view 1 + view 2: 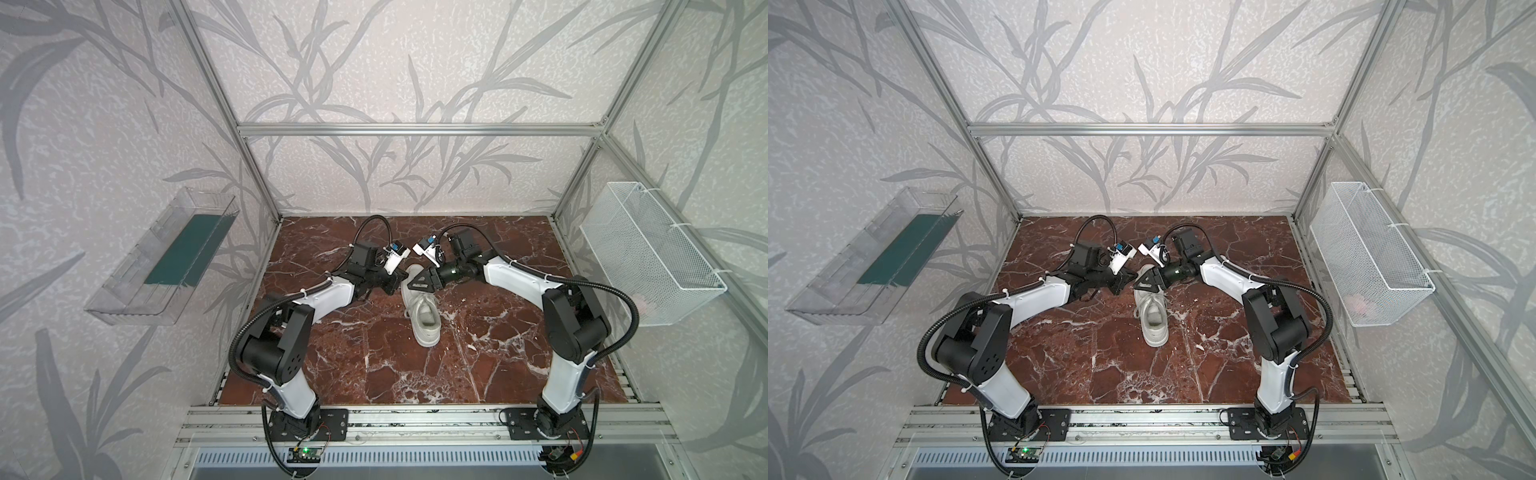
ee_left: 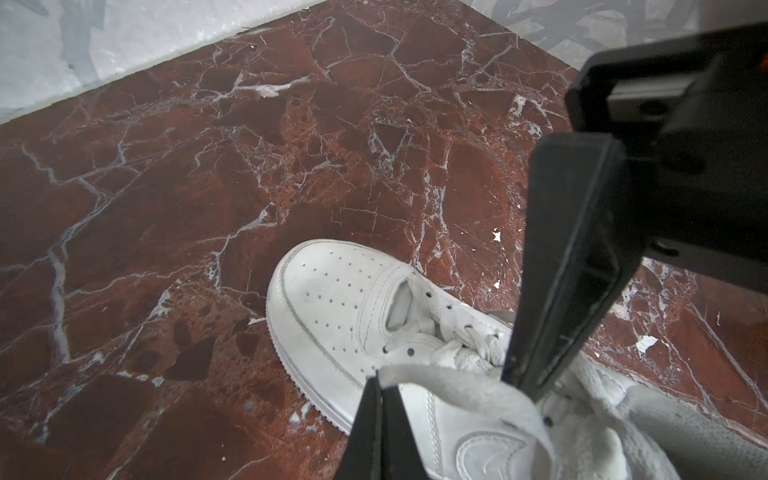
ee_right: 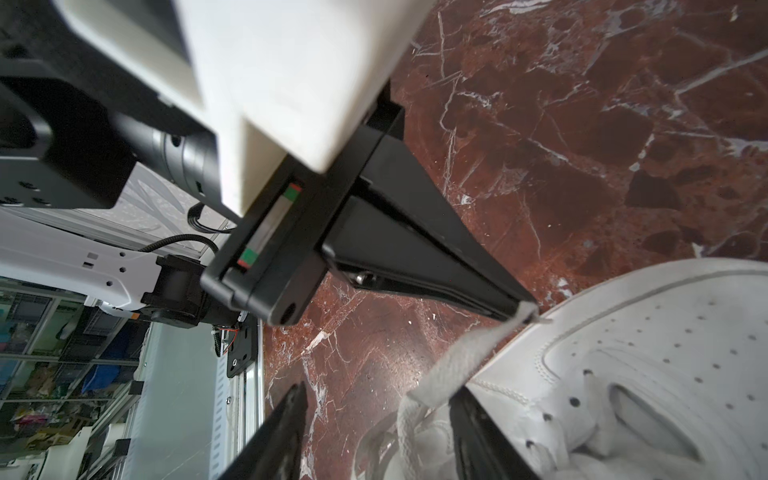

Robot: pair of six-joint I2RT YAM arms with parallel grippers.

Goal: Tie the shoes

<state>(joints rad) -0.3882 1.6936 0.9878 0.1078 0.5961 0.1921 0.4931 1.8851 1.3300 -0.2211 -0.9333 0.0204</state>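
The left gripper has the lace's end point(image 3: 524, 313), so the robot's right gripper should close on the lace point(image 3: 438, 385) and take it over before the left gripper pulls the other lace.
A white low-top sneaker point(image 1: 424, 324) point(image 1: 1154, 324) stands mid-table with its toe pointing to the back wall. Both grippers meet over its laced front. My left gripper point(image 2: 380, 376) point(image 1: 401, 280) is shut on the end of a flat off-white lace point(image 2: 469, 390), which arches slackly from its tips down to the eyelets. In the right wrist view my right gripper point(image 3: 378, 390) point(image 1: 419, 284) stands open, and the same lace point(image 3: 465, 357) crosses between its fingers, close to one finger point(image 3: 469, 419). The perforated toe point(image 2: 332, 291) point(image 3: 648, 349) lies bare.
The shoe rests on a red-brown marble tabletop point(image 1: 374, 365). A clear plastic bin point(image 1: 166, 257) hangs on the left wall and a white wire basket point(image 1: 648, 253) on the right wall. An aluminium rail point(image 1: 415, 419) carrying both arm bases runs along the front edge.
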